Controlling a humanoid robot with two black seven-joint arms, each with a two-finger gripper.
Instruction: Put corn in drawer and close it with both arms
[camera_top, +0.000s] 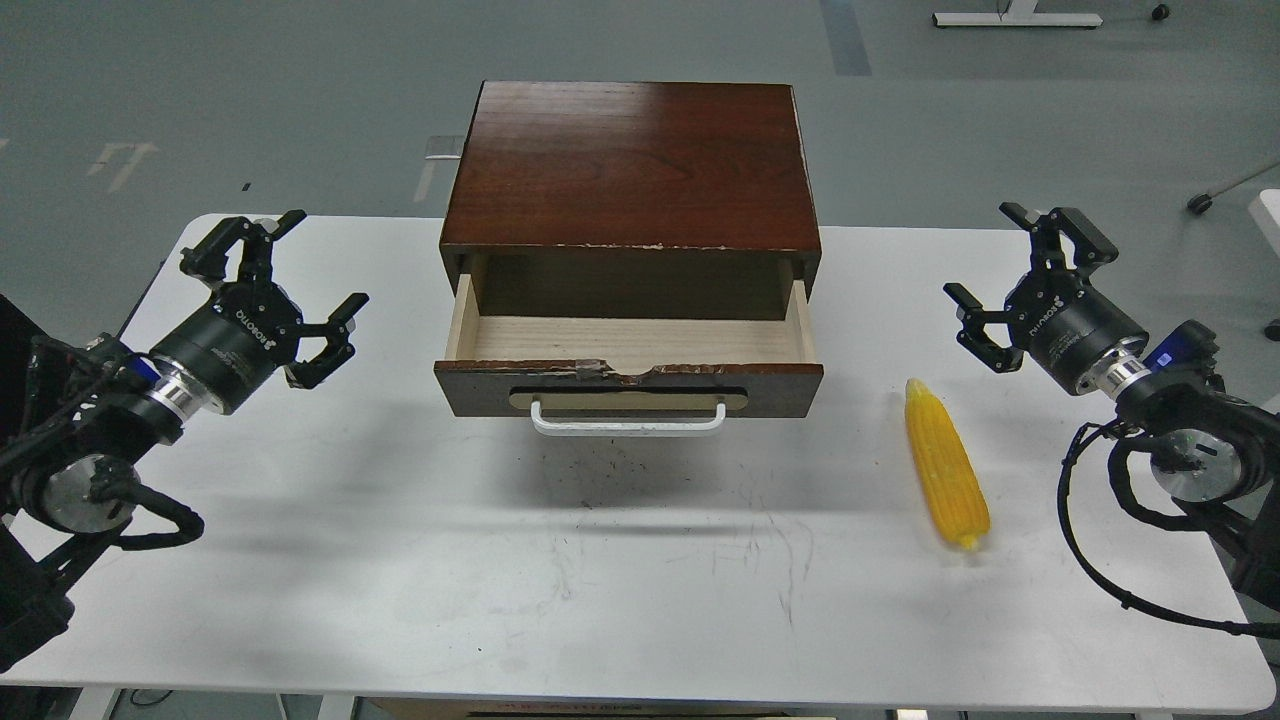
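Note:
The drawer's pale inside (630, 337) is wider than the corn (947, 466) is long, so the corn will lie flat crosswise when I lower it inside.
The yellow corn (946, 463) lies lengthwise on the white table (620, 600), right of the drawer, its tapered tip pointing away from me. The drawer (630, 338) of the dark wooden cabinet (632, 165) stands pulled out, its pale wooden inside empty, with a white bar handle (628, 418) on its chipped front. My right gripper (1030, 270) hovers open above and to the right of the corn, apart from it. At the table's left side my left gripper (295, 290) hangs open, holding nothing, well left of the drawer.
Loose black cables (1100, 560) hang from the right arm over the table's right edge. The table's front half bears only scuff marks. Grey floor lies beyond the cabinet, with a white stand base (1015, 17) far back.

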